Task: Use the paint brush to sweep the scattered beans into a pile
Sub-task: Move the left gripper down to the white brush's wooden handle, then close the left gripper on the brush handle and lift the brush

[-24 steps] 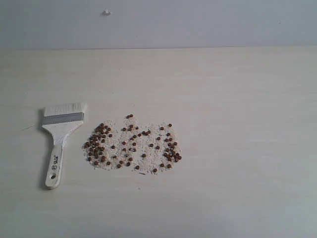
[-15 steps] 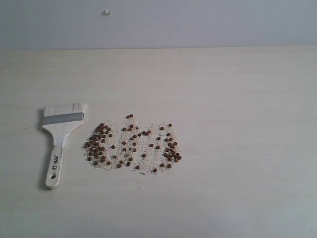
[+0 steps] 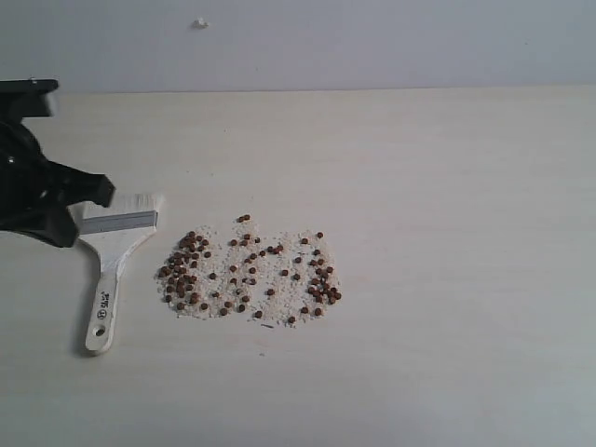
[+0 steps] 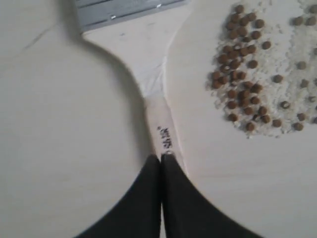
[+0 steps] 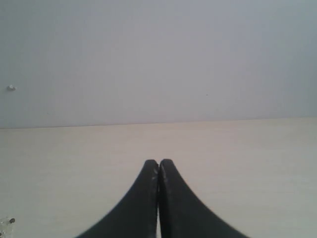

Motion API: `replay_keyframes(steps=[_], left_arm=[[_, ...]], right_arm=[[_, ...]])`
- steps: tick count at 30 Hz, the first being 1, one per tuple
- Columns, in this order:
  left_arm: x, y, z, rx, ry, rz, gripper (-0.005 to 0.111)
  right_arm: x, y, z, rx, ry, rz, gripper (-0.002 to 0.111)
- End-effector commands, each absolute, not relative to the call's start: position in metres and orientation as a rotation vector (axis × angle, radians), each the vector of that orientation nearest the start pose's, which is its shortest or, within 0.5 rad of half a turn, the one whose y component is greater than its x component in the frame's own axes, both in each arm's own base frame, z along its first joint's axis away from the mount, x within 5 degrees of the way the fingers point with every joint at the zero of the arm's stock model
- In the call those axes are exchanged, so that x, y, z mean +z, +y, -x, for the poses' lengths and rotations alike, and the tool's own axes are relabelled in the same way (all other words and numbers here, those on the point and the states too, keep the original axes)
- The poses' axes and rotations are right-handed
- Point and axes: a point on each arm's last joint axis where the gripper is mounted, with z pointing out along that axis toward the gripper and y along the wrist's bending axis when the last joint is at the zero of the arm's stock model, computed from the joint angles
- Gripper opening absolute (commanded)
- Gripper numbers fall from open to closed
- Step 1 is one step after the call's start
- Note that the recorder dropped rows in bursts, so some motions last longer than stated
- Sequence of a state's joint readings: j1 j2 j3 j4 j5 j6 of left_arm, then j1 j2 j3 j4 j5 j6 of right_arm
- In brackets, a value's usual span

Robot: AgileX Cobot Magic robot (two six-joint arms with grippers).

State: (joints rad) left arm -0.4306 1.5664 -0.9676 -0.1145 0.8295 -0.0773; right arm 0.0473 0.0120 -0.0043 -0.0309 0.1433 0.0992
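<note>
The paint brush handle (image 3: 101, 313) lies lengthwise under my left gripper, clear of the beans. I should now move down and open my fingers until they are on both sides of its neck (image 3: 108, 274).
The paint brush (image 3: 105, 284) lies flat on the table's left side, with its cream bristles pointing toward the far wall and its holed handle end toward the near edge. To its right the beans (image 3: 247, 270) are spread in a wide loose patch with pale crumbs. My left arm (image 3: 39, 191) reaches in from the left edge and covers the ferrule's left end. In the left wrist view my left gripper (image 4: 161, 157) is shut, its tips over the printed part of the brush handle (image 4: 157, 116), holding nothing. The beans (image 4: 245, 74) lie beside it. My right gripper (image 5: 158, 162) is shut and empty.
The pale wooden table (image 3: 447, 233) ends at a grey wall (image 3: 372, 42) behind. A small white speck (image 3: 200, 23) sits on that wall. The right arm does not show in the exterior view.
My left arm has come into the exterior view from the left edge and now hangs over the brush's left side. The brush and the beans have not moved.
</note>
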Motion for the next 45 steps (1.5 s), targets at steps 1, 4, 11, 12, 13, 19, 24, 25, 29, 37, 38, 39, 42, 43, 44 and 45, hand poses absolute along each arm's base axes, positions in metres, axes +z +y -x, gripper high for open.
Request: replay_keyframes(steps=[1, 4, 11, 12, 13, 19, 24, 25, 29, 37, 38, 39, 42, 43, 44, 45], left_arm=[[0.205, -0.143, -0.262, -0.233, 2.881, -0.423, 0.000], [0.196, -0.144, -0.265, -0.230, 2.916, -0.359, 0.009], [0.177, -0.146, -0.272, -0.182, 2.937, -0.376, 0.065], [0.173, -0.146, -0.274, -0.172, 2.937, -0.380, 0.070], [0.171, -0.147, -0.275, -0.173, 2.935, -0.371, 0.071], [0.156, -0.149, -0.281, -0.182, 2.953, -0.233, 0.070], [0.141, -0.150, -0.282, -0.157, 2.998, -0.217, 0.070], [0.139, -0.150, -0.282, -0.154, 3.006, -0.196, 0.070], [0.129, -0.150, -0.283, -0.138, 3.033, -0.122, 0.070], [0.116, -0.150, -0.283, -0.114, 3.070, -0.117, 0.070], [0.116, -0.150, -0.283, -0.115, 3.068, -0.117, 0.070], [0.116, -0.150, -0.284, -0.117, 3.065, -0.116, 0.070], [0.116, -0.150, -0.284, -0.117, 3.065, -0.116, 0.070], [0.116, -0.150, -0.284, -0.116, 3.067, -0.113, 0.070], [0.116, -0.150, -0.283, -0.115, 3.069, -0.113, 0.068], [0.116, -0.150, -0.283, -0.113, 3.071, -0.114, 0.066]], right_arm=[[0.200, 0.002, -0.058, 0.079, 1.631, -0.025, 0.000], [0.200, 0.002, -0.058, 0.079, 1.631, -0.025, 0.000], [0.200, 0.002, -0.058, 0.079, 1.631, -0.025, 0.000], [0.200, 0.002, -0.058, 0.079, 1.631, -0.025, 0.000], [0.200, 0.002, -0.058, 0.079, 1.631, -0.025, 0.000], [0.200, 0.002, -0.058, 0.079, 1.631, -0.025, 0.000], [0.200, 0.002, -0.058, 0.079, 1.631, -0.025, 0.000], [0.200, 0.002, -0.058, 0.079, 1.631, -0.025, 0.000], [0.200, 0.002, -0.058, 0.079, 1.631, -0.025, 0.000], [0.200, 0.002, -0.058, 0.079, 1.631, -0.025, 0.000], [0.200, 0.002, -0.058, 0.079, 1.631, -0.025, 0.000], [0.200, 0.002, -0.058, 0.079, 1.631, -0.025, 0.000], [0.200, 0.002, -0.058, 0.079, 1.631, -0.025, 0.000], [0.200, 0.002, -0.058, 0.079, 1.631, -0.025, 0.000], [0.200, 0.002, -0.058, 0.079, 1.631, -0.025, 0.000], [0.200, 0.002, -0.058, 0.079, 1.631, -0.025, 0.000]])
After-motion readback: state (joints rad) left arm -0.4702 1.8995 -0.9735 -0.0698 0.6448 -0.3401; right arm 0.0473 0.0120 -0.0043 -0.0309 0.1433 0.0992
